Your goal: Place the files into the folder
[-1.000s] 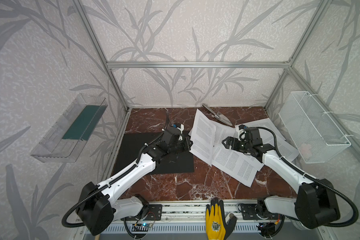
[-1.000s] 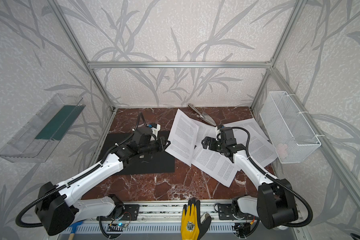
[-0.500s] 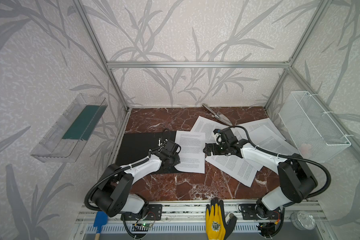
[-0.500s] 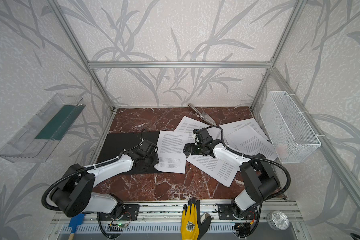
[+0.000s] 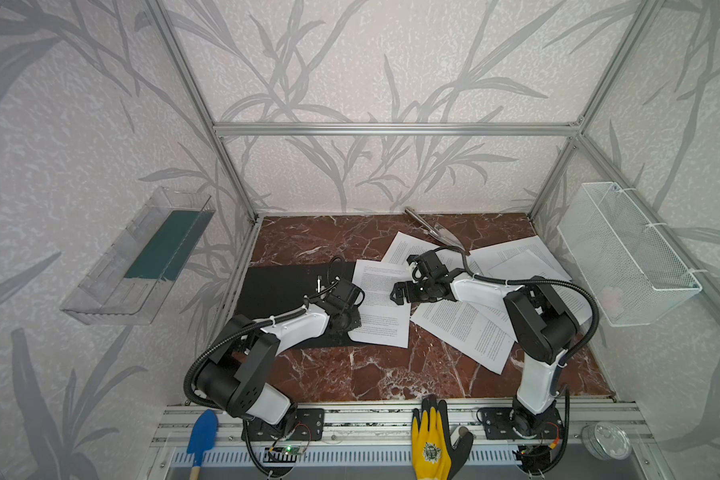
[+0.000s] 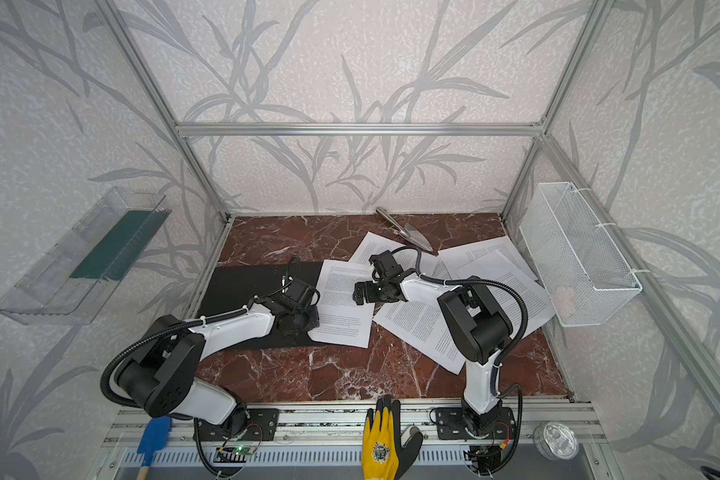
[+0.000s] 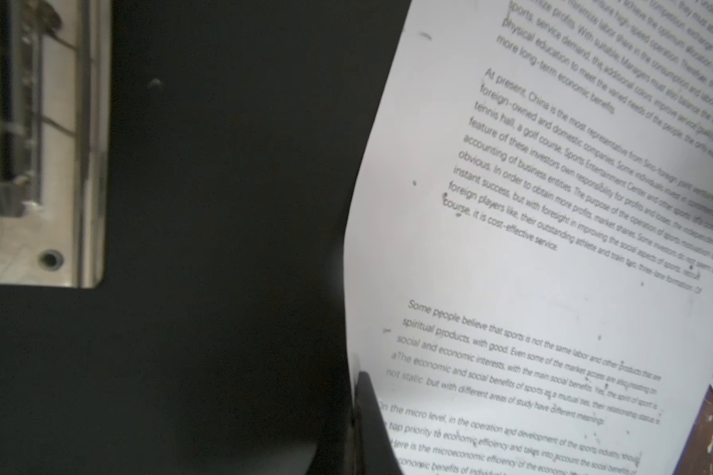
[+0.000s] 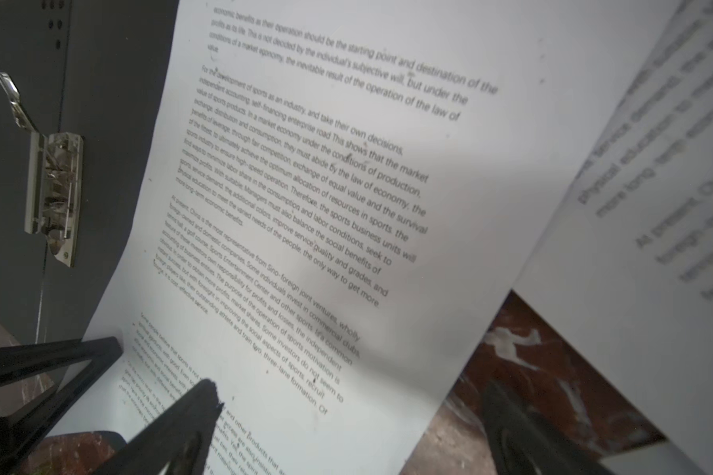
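My left gripper is holding the sheet's edge (image 5: 353, 328) that faces the clip, so next my right gripper moves back and pinches the sheet's opposite edge (image 5: 409, 311) before it carries the sheet in.
The black folder (image 5: 283, 286) lies open and flat at the left, its metal clip (image 7: 42, 144) bare. One file sheet (image 5: 381, 303) rests with its left edge over the folder's right part. My left gripper (image 5: 350, 328) is shut on that sheet's near left edge, and in the left wrist view the edge runs into the closed jaws (image 7: 359, 382). My right gripper (image 5: 395, 293) stands open above the sheet's right edge, its fingers (image 8: 198, 411) spread wide with nothing gripped. More files (image 5: 466, 328) lie scattered to the right.
A metal trowel (image 5: 433, 228) lies at the back by the sheets. A white wire basket (image 5: 624, 253) hangs on the right wall, and a clear tray with a dark green panel (image 5: 159, 245) on the left wall. A yellow glove (image 5: 431, 444) sits on the front rail.
The sheet, held upright a second ago, now lies down partly over the folder. My left arm has drawn back toward the front, and my right gripper has shifted left to the sheet.
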### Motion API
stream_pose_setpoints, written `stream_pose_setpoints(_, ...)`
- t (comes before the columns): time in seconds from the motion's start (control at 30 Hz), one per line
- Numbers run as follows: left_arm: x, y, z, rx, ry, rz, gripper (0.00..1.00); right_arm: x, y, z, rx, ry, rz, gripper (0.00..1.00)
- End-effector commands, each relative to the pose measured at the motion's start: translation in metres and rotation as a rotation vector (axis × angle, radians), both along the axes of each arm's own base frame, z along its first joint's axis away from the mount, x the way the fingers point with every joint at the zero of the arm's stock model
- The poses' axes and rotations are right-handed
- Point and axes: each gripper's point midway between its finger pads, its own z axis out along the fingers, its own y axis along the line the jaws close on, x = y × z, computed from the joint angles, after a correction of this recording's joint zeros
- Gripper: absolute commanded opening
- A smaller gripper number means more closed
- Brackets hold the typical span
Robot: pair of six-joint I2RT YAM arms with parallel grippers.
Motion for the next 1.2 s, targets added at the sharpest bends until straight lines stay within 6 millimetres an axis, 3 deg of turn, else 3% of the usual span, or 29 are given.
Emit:
stream_pose_setpoints(0.0,-0.013,0.016,-0.013,0.079,0.062,0.002,0.00,0.006,-0.003,-0.011,-0.003,0.020,-0.026,1.00)
stream_pose_setpoints(0.27,-0.012,0.013,-0.017,0.070,0.074,-0.010,0.00,0.008,-0.001,-0.024,0.124,0.074,-0.068,1.00)
stream_pose_setpoints(0.57,-0.011,0.012,-0.022,0.072,0.088,-0.009,0.00,-0.010,0.015,-0.006,0.322,0.118,-0.040,0.99)
stream_pose_setpoints(0.83,-0.012,0.014,-0.027,0.091,0.102,-0.008,0.00,-0.026,0.016,0.018,0.411,0.115,-0.038,0.97)
stream_pose_setpoints(1.17,-0.012,0.006,-0.028,0.056,0.110,-0.018,0.00,-0.049,0.026,0.012,0.466,0.141,-0.060,0.95)
